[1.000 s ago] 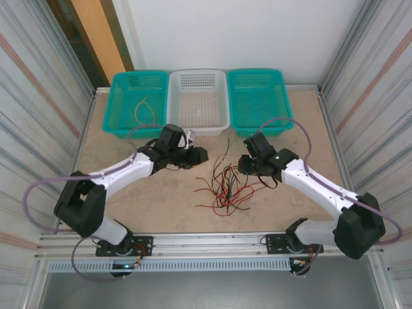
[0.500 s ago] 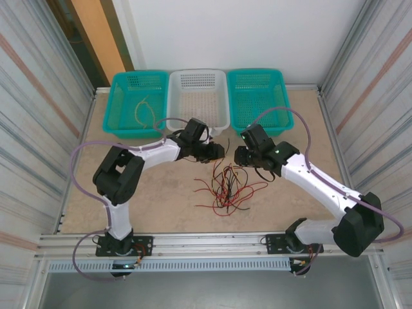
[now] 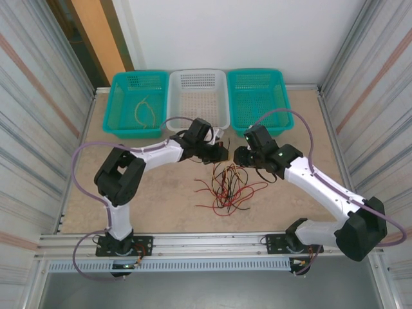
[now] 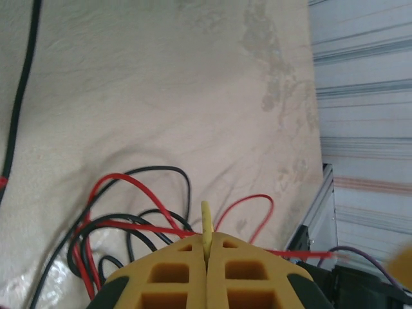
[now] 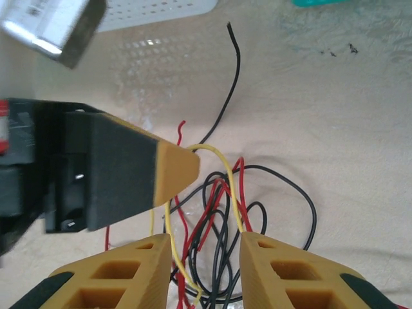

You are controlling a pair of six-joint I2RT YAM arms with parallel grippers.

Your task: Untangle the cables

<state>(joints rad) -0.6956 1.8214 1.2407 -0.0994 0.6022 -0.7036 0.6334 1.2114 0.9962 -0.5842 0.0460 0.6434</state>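
Note:
My left gripper is holding the yellow cable, which still runs down among the red and black cables (image 5: 193, 286), so I should pull it up toward the white basket (image 3: 199, 96).
The cables (image 3: 225, 187) lie as a loose tangle of red, black and yellow strands mid-table. My left gripper (image 3: 219, 154) reaches in from the left at the tangle's top edge. In the left wrist view it (image 4: 207, 243) is shut on a yellow cable (image 4: 206, 219), which sticks up from the pinched tips. My right gripper (image 3: 241, 158) hovers at the tangle's upper right. Seen from the right wrist, it (image 5: 205, 243) is open over the tangle (image 5: 219, 212). The yellow cable (image 5: 222, 161) arcs from the left fingertip (image 5: 177, 168) down between its fingers.
Three baskets line the back edge: a teal one (image 3: 122, 96) holding a tan cable (image 3: 143, 111), a white one (image 3: 197, 103) and another teal one (image 3: 257, 103). A single black strand (image 5: 235, 64) trails toward the white basket. Corrugated walls flank the table.
My left arm swung right to the tangle's top edge and its gripper closed on the yellow cable. My right gripper shifted slightly left and rose a little.

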